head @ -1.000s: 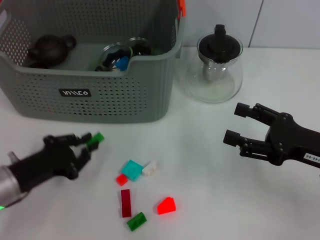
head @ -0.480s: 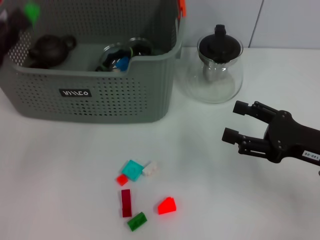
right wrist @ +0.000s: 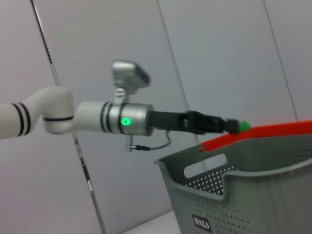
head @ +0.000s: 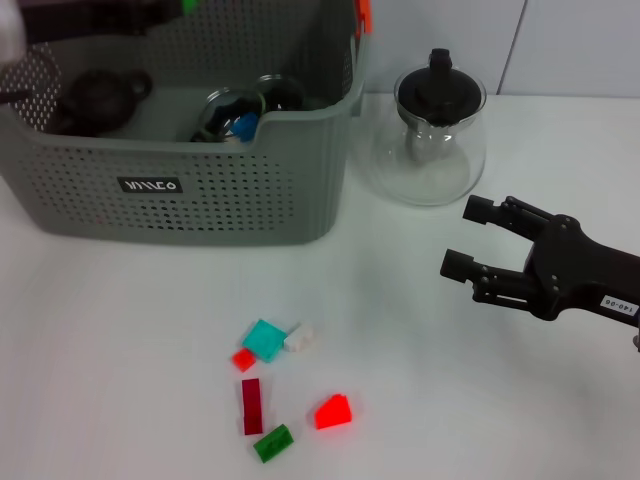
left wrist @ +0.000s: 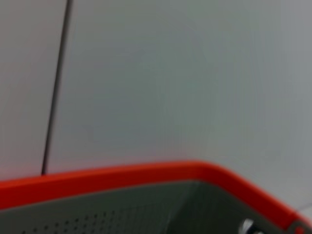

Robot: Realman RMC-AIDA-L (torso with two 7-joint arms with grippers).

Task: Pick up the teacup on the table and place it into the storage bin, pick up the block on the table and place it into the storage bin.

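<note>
My left gripper is holding the small green block (head: 189,5) within the storage bin's rim (head: 185,75), above the storage bin's open inside. It should keep going over the storage bin and let go of the block there.
My left gripper (head: 172,8) hangs over the back of the grey-green storage bin (head: 180,190), shut on a small green block (head: 188,5). The right wrist view shows the same gripper (right wrist: 233,125) from the side, with the green block (right wrist: 242,126) at its tip above the bin's orange rim (right wrist: 263,134). Glass teacups (head: 235,108) and a dark teapot (head: 98,95) lie inside the bin. Several loose blocks rest on the white table (head: 120,330): teal (head: 265,340), white (head: 299,338), dark red (head: 251,405), green (head: 272,442) and bright red (head: 333,411). My right gripper (head: 463,238) hovers open at the right, holding nothing.
A glass teapot (head: 440,135) with a black lid stands right of the bin, just behind my right gripper. The left wrist view shows the bin's orange rim (left wrist: 146,175), part of its inside and a grey wall.
My left gripper lifted the green block from the table's front left up and over the bin's back. The right gripper drifted slightly left.
</note>
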